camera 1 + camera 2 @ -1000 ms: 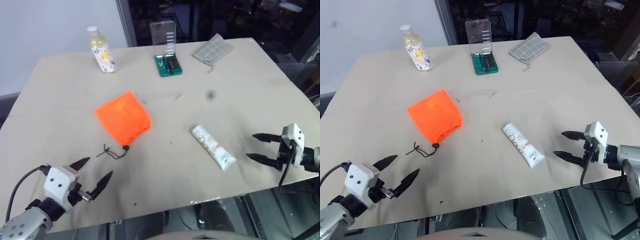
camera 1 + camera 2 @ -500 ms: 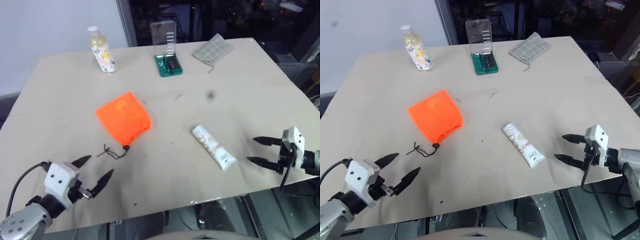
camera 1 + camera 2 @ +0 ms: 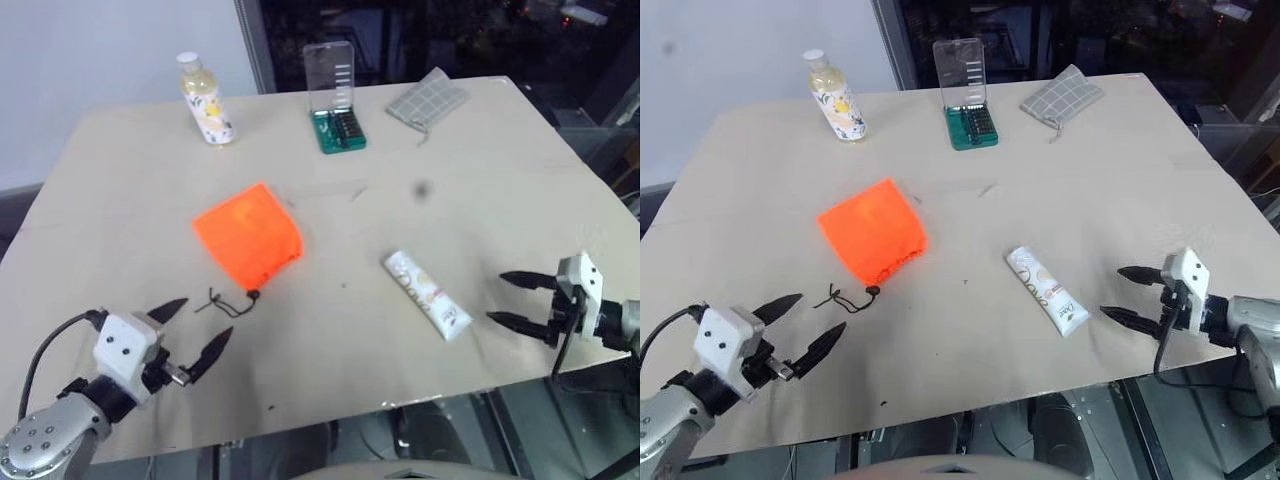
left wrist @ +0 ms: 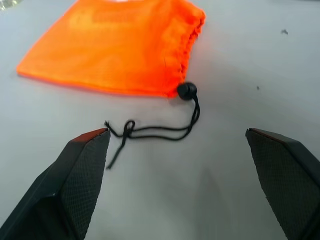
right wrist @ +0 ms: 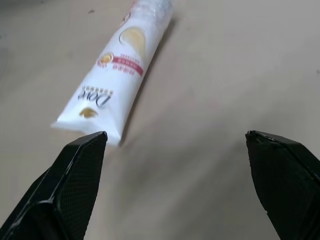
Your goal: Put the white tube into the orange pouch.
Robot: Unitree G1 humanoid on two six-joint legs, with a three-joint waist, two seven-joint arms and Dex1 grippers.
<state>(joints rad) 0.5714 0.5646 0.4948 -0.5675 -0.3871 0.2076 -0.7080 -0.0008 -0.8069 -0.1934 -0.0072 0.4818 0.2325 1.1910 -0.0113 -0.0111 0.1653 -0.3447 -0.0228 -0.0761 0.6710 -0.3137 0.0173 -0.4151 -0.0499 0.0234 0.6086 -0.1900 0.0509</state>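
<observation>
The white tube's flat end (image 3: 455, 325) is toward the open fingers of my right gripper, so it should keep moving forward and close across the tube's printed body (image 3: 428, 296).
The white tube (image 3: 427, 293) lies flat on the tan table, right of centre; the right wrist view shows the white tube (image 5: 122, 74) with its orange-tan print just ahead of that arm's fingers. My right gripper (image 3: 508, 298) stands open a short way to the tube's right, empty. The orange pouch (image 3: 248, 234) lies left of centre, its dark drawstring cord (image 3: 226, 303) trailing toward the near edge. In the left wrist view the orange pouch (image 4: 115, 45) and cord (image 4: 155, 128) lie beyond the open fingers. My left gripper (image 3: 196, 331) hovers open near the front left, just short of the cord.
At the table's far side stand a clear yellowish bottle (image 3: 205, 98), a green case with a raised clear lid (image 3: 335, 100) and a grey checked cloth pouch (image 3: 426, 99). The table's front edge (image 3: 400, 403) runs close below both grippers.
My left gripper has crept slightly up and toward the cord. My right gripper has barely shifted. Tube and pouch have not moved.
</observation>
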